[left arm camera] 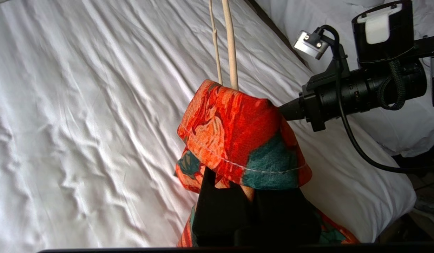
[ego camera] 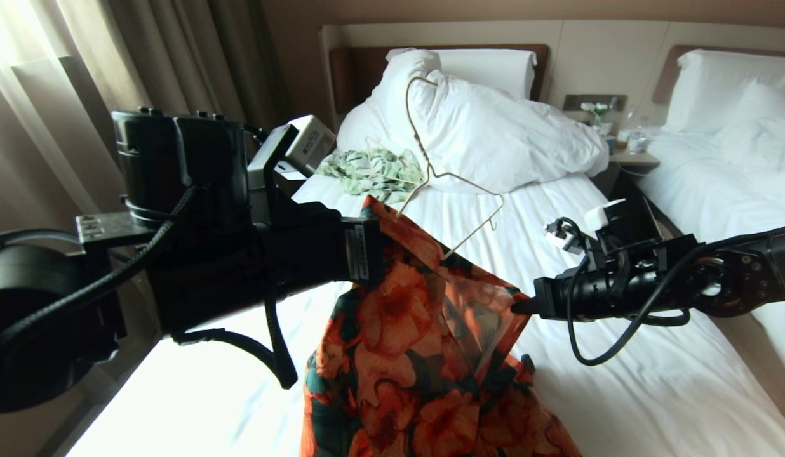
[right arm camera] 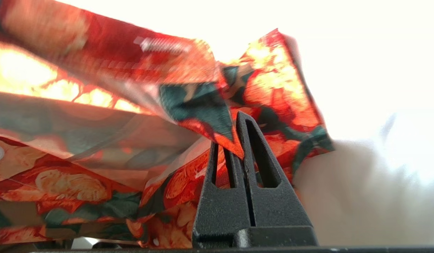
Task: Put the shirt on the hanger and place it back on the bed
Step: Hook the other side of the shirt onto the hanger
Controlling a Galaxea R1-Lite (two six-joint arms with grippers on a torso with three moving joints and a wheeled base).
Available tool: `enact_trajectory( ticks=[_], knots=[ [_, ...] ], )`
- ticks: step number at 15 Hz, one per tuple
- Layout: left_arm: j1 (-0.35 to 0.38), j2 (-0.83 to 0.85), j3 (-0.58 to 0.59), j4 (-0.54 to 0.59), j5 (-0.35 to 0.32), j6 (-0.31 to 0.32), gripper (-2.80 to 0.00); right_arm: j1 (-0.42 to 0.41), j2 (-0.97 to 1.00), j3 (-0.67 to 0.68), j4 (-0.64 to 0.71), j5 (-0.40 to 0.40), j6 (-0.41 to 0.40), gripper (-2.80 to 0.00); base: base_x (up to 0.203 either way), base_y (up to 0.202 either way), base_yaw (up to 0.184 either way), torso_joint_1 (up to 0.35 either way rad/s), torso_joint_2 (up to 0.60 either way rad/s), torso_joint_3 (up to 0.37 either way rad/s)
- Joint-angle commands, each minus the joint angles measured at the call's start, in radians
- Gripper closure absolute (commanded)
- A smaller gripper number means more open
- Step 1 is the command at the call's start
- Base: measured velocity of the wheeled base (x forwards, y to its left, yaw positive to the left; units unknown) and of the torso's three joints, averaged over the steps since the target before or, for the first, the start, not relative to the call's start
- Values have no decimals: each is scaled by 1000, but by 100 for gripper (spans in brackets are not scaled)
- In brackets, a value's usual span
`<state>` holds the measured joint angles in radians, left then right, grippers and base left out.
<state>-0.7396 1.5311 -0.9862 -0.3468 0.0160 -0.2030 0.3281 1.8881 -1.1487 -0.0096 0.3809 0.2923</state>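
My right gripper is holding the shirt's edge, and the hanger's loose end (ego camera: 500, 201) is well above it. My left gripper should bring the hanger down toward that edge (ego camera: 511, 293).
The orange-flowered, dark green shirt (ego camera: 418, 355) hangs in the air over the white bed (ego camera: 621, 393). My left gripper (ego camera: 370, 251) is shut on the thin cream hanger (ego camera: 430, 171), whose hook points up toward the duvet. One fold of the shirt (left arm camera: 238, 137) is draped over this gripper (left arm camera: 248, 188) and over the hanger's wires (left arm camera: 232, 42), hiding the fingertips. From the right, my right gripper (ego camera: 518, 306) is shut on the shirt's edge. In the right wrist view its jaws (right arm camera: 238, 140) pinch a corner of the shirt (right arm camera: 203, 105). The right gripper (left arm camera: 285, 109) also shows beside the fold.
A pale green-and-white shirt (ego camera: 373, 171) lies near the bunched duvet (ego camera: 494, 133) at the head of the bed. A nightstand (ego camera: 621, 152) with small items and a second bed (ego camera: 735, 158) stand to the right. Curtains (ego camera: 81, 95) hang on the left.
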Motion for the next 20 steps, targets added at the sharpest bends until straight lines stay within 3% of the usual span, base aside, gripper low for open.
enact_trajectory(
  ticks=[1,7,10,15,20],
  knots=[
    [26,-2,20,-3,-3,-4,0,-18,11,-17,0,3,3,0,0,0,0,0,0,0],
    [25,-35,86,-42,-21,-79,0,-58,71,-102,10,4,58,0,0,0,0,0,0,0],
    [-16,-69,82,-47,-19,-121,0,-69,78,-117,10,9,64,0,0,0,0,0,0,0],
    [-146,-95,34,-38,20,-128,0,-62,81,-120,8,15,100,0,0,0,0,0,0,0],
    [-172,-92,69,11,33,-130,0,-62,56,-120,-16,49,122,0,0,0,0,0,0,0]
  ],
)
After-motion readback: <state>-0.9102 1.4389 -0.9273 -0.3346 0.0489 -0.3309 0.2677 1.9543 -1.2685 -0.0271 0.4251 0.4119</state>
